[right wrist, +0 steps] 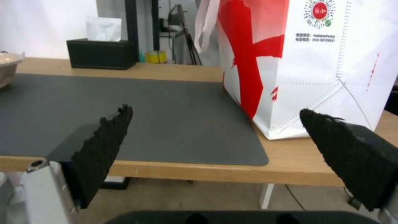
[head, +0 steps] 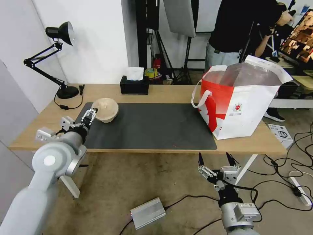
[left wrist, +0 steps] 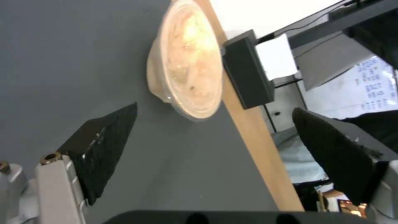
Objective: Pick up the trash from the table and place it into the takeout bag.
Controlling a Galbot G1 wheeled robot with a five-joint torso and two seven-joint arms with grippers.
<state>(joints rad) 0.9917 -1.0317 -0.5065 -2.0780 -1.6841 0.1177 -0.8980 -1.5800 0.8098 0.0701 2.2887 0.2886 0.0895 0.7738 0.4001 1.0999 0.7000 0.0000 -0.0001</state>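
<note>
I expect the beige bowl to stay shut when I carry it, even tipped on its side, because the clear lid sits all the way around the bowl's rim.
One piece of trash, a beige round lidded bowl, sits on the far left corner of the dark mat on the wooden table. My left gripper hovers over the mat just short of the bowl, open, with nothing between its fingers. The red-and-white takeout bag stands open at the table's right end, its foil lining showing. Below the front edge of the table, near the bag's side, my right gripper is open and holds nothing.
A black tissue box stands at the back of the table, and a black desk lamp at the back left. On the floor lie a silver box, cables and a power strip.
</note>
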